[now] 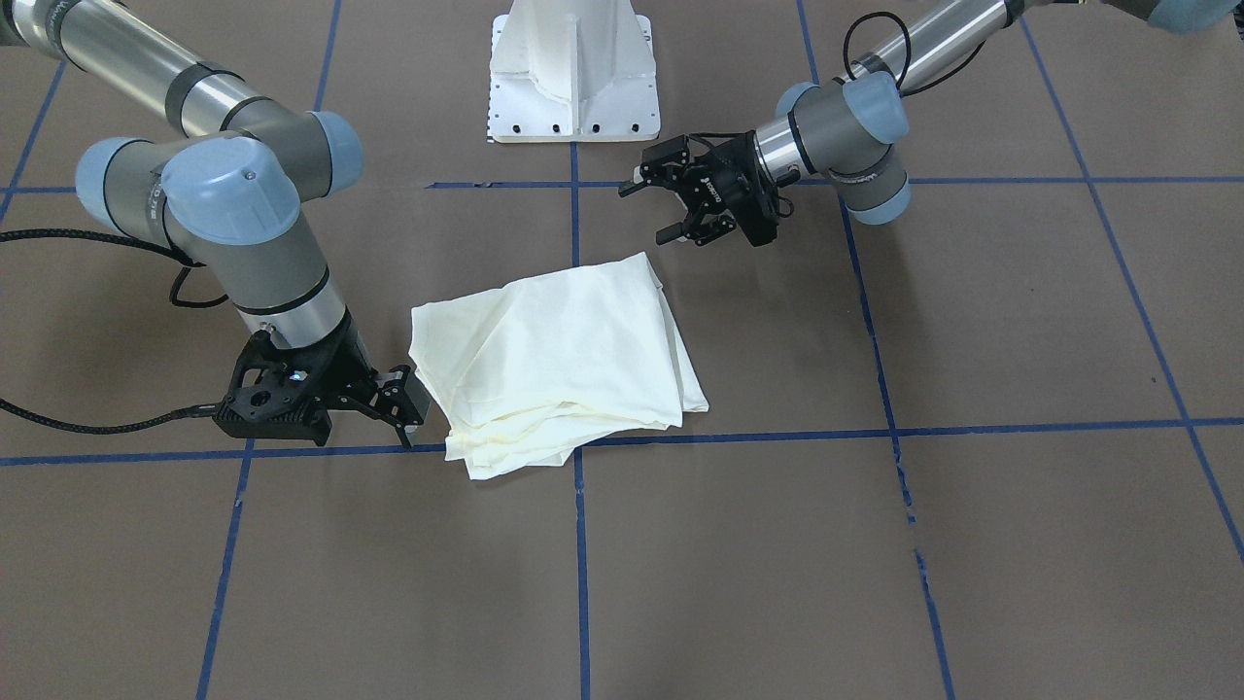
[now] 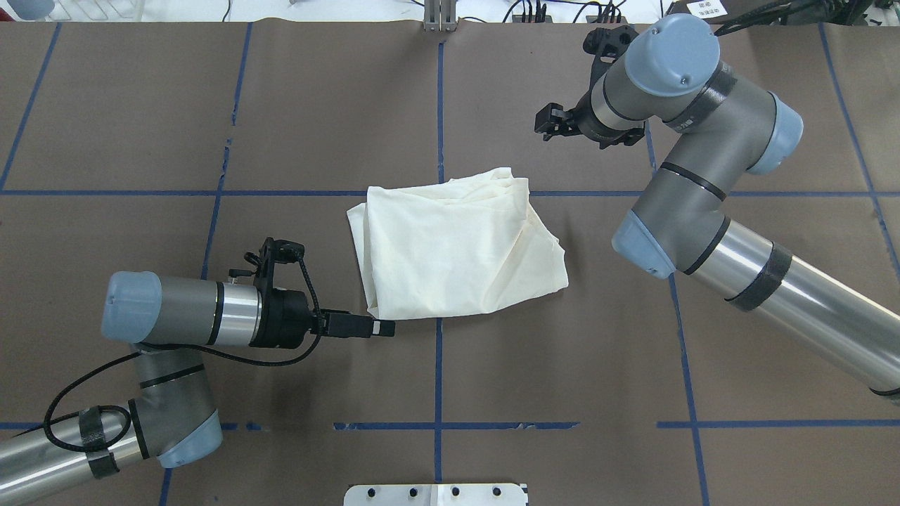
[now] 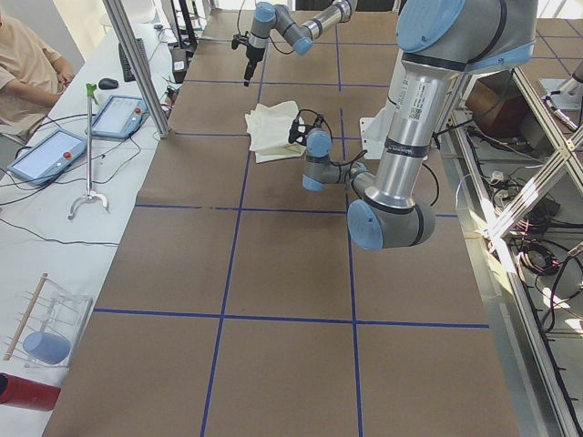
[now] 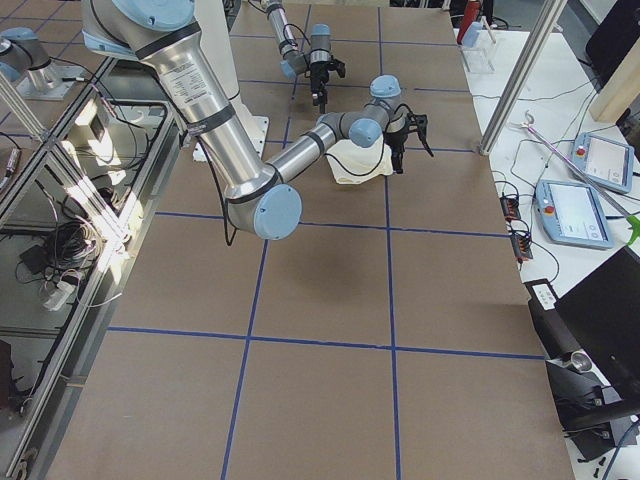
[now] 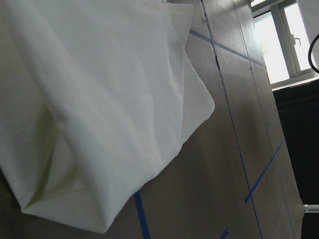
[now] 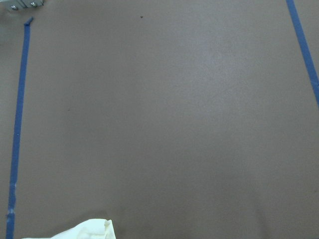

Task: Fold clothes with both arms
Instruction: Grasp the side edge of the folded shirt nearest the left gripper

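Note:
My gripper will pull the edge of the folded cream shirt (image 1: 571,350), and the whole shirt will slide along, because the layers (image 1: 542,432) are stacked flat and the shirt's far end is free.
The cream shirt (image 1: 564,360) lies folded into a rough square at the table's middle, plain side up, with no print showing. It also shows in the overhead view (image 2: 457,253). My left gripper (image 1: 646,214) is open and empty, just off the shirt's corner nearest the robot's base; in the overhead view (image 2: 383,327) it points at that corner. My right gripper (image 1: 416,399) is open and empty, low beside the shirt's far corner on the opposite side; in the overhead view (image 2: 547,121) it sits beyond that corner. The left wrist view shows the folded layers (image 5: 99,99) close up.
The brown table surface (image 2: 211,105) carries a grid of blue tape lines (image 1: 580,564). The white pedestal base (image 1: 573,87) stands at the robot's side of the table. A side bench with tablets (image 3: 55,150) and a seated person (image 3: 27,73) lies along the table's long edge, opposite the pedestal base.

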Robot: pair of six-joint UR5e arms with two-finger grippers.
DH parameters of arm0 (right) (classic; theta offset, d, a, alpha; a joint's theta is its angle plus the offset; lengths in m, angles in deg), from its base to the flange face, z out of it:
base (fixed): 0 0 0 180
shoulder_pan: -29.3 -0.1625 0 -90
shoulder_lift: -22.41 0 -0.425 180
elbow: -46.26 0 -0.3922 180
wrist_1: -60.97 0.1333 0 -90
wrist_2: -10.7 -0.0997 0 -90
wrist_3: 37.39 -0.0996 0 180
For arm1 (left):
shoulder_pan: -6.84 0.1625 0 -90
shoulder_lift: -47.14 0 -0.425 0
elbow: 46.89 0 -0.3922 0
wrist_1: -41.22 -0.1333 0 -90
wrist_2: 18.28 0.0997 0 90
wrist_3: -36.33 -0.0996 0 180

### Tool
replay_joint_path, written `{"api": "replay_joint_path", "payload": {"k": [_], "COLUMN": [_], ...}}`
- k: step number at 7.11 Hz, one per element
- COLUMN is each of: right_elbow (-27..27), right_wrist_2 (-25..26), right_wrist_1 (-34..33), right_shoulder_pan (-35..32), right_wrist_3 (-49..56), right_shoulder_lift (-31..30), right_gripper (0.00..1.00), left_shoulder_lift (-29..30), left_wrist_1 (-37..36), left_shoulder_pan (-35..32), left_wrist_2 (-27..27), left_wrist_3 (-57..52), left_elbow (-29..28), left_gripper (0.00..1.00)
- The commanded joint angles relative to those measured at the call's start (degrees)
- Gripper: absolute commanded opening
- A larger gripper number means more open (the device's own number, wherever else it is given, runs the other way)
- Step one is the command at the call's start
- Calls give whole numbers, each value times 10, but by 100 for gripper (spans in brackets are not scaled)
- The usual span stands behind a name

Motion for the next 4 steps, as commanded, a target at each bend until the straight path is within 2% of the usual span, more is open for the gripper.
{"api": "replay_joint_path", "payload": {"k": [1, 2, 4], "right_elbow": [0, 0, -1], "right_wrist_2": [0, 0, 0], "right_wrist_1": [1, 1, 1], "right_shoulder_pan": [1, 1, 1], "right_wrist_3": [-1, -1, -2], "right_shoulder_lift": [0, 0, 0], "right_gripper": [100, 100, 100], "left_shoulder_lift": [8, 25, 33], "left_wrist_1": [-65, -107, -140], "left_shoulder_pan": [-4, -14, -20], "left_wrist_2": [83, 106, 108], "left_wrist_3": [16, 43, 46], "left_elbow": [5, 5, -15], "left_gripper": [97, 88, 80]}}
